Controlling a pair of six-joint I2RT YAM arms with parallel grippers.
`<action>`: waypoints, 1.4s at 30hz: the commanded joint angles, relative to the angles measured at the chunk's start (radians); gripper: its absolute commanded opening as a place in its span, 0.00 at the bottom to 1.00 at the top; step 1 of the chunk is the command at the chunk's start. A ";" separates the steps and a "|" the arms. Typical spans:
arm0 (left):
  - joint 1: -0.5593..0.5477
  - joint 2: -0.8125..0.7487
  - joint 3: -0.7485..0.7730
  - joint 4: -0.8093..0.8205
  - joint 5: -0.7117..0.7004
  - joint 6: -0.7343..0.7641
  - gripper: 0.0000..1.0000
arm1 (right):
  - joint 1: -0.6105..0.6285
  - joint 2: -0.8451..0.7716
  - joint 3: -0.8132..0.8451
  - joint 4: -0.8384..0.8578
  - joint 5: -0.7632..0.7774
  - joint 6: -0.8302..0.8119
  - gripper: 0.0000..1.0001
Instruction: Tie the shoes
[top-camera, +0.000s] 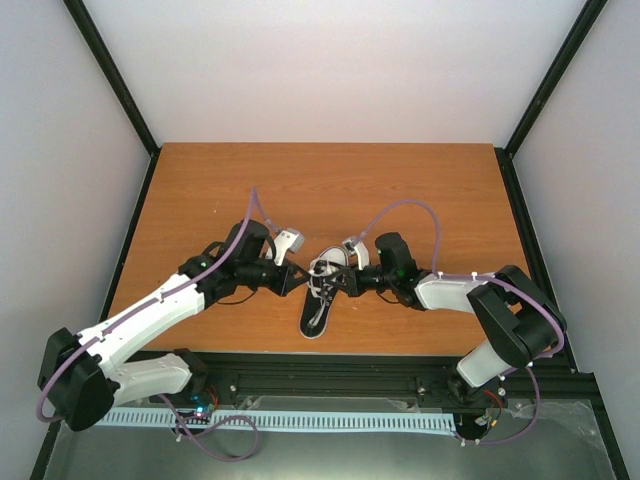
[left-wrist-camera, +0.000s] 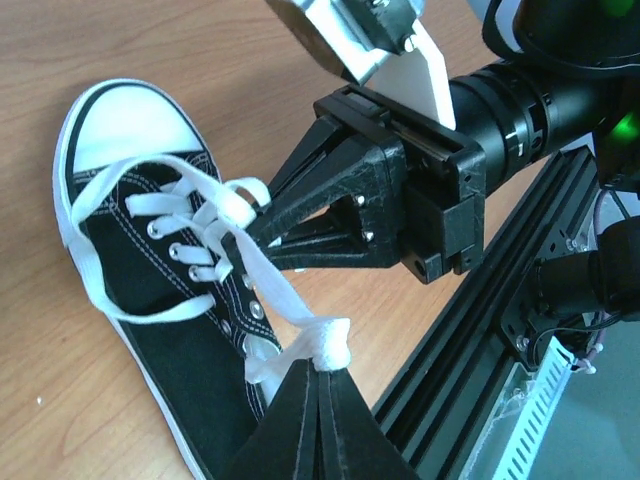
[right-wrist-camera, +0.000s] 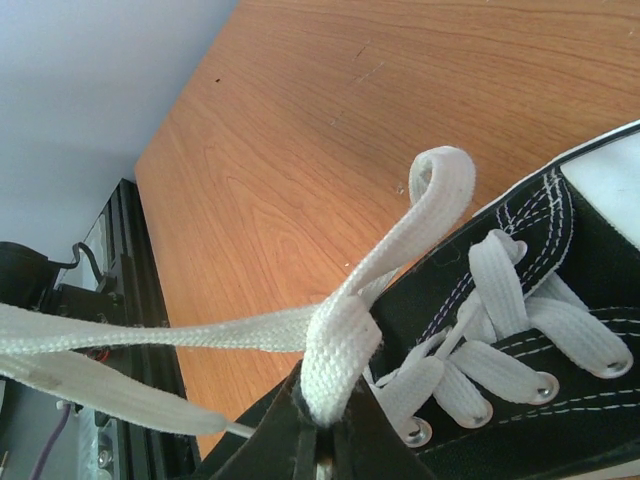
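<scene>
The lace is bunched and tangled at my right gripper's tips (right-wrist-camera: 341, 350), so next I open that gripper, take the lace's end and pull it straight beside the shoe (left-wrist-camera: 262, 95).
A small black sneaker (top-camera: 322, 300) with white toe cap and white laces lies on the wooden table near the front edge, between my two arms. It also shows in the left wrist view (left-wrist-camera: 150, 290) and the right wrist view (right-wrist-camera: 540, 310). My left gripper (top-camera: 297, 276) is shut on a white lace (left-wrist-camera: 325, 345) at the shoe's left side. My right gripper (top-camera: 338, 280) is shut on a lace loop (right-wrist-camera: 340, 345) over the shoe's eyelets; in the left wrist view it (left-wrist-camera: 240, 235) pinches lace at the tongue. Both grippers meet over the shoe.
The wooden table (top-camera: 330, 190) stretches behind the shoe. A black aluminium rail (top-camera: 340, 375) runs along the front edge, close to the shoe's heel; it shows in the left wrist view (left-wrist-camera: 470, 340). White walls and black posts enclose the sides.
</scene>
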 joint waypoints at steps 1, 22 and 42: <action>-0.009 0.024 0.089 -0.187 -0.069 -0.047 0.01 | -0.005 0.000 0.022 -0.004 0.012 -0.028 0.05; -0.009 0.189 0.055 -0.140 -0.443 -0.076 0.01 | -0.012 -0.206 -0.010 -0.234 0.304 -0.073 0.70; -0.009 0.213 0.044 -0.127 -0.443 -0.089 0.01 | -0.012 -0.074 -0.033 -0.122 0.163 -0.106 0.44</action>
